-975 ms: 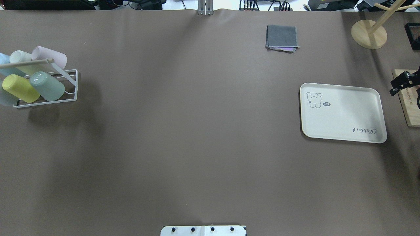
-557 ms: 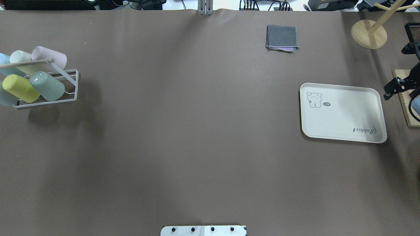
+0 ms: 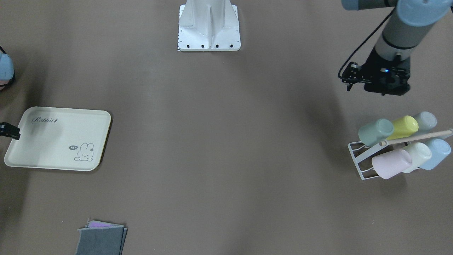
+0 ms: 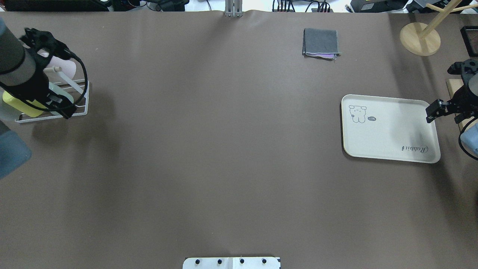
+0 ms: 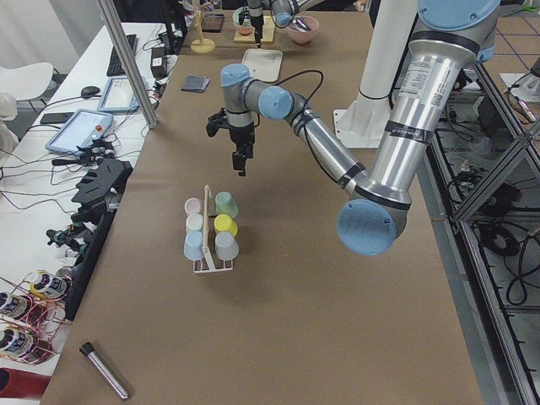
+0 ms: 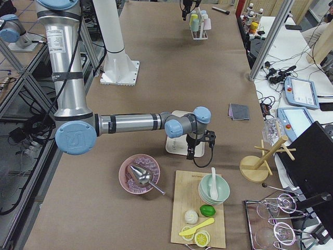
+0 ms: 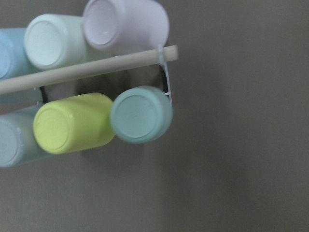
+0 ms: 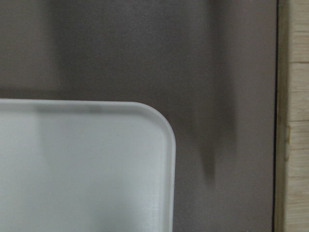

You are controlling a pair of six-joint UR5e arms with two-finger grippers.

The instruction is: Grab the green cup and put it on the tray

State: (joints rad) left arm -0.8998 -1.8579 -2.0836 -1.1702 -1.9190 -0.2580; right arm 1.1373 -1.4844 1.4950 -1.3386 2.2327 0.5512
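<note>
Next, my left gripper backs off, tilts level and reaches the cup's side [image 3: 368, 133] from the side, because it is pointing down at the green cup's upturned bottom [image 7: 136, 117].
The green cup [image 3: 376, 131] lies tilted, bottom up, at the front end of a white wire rack [image 3: 355, 153]. It sits near the centre of the left wrist view [image 7: 141, 114]. In the overhead view my left arm covers most of the cup [image 4: 56, 90]. My left gripper [image 4: 59, 108] hangs above the rack, apart from the cups, and its jaws cannot be made out. The cream tray [image 4: 388, 134] lies empty at the far right and also shows in the front-facing view [image 3: 53, 148]. My right gripper [image 4: 433, 111] hovers over the tray's right edge [image 8: 164, 145], its jaws unclear.
The rack also holds a yellow-green cup [image 7: 72, 123], a pink cup [image 7: 125, 24], a cream cup [image 7: 53, 41] and pale blue cups, under a wooden dowel [image 7: 87, 70]. A folded grey cloth [image 4: 321, 43] lies far back. A wooden stand [image 4: 420, 39] and cutting board [image 8: 294, 121] lie right of the tray.
My left arm has come into view and now hangs over the cup rack. My right gripper has moved left, from beside the cutting board to over the tray's right edge.
</note>
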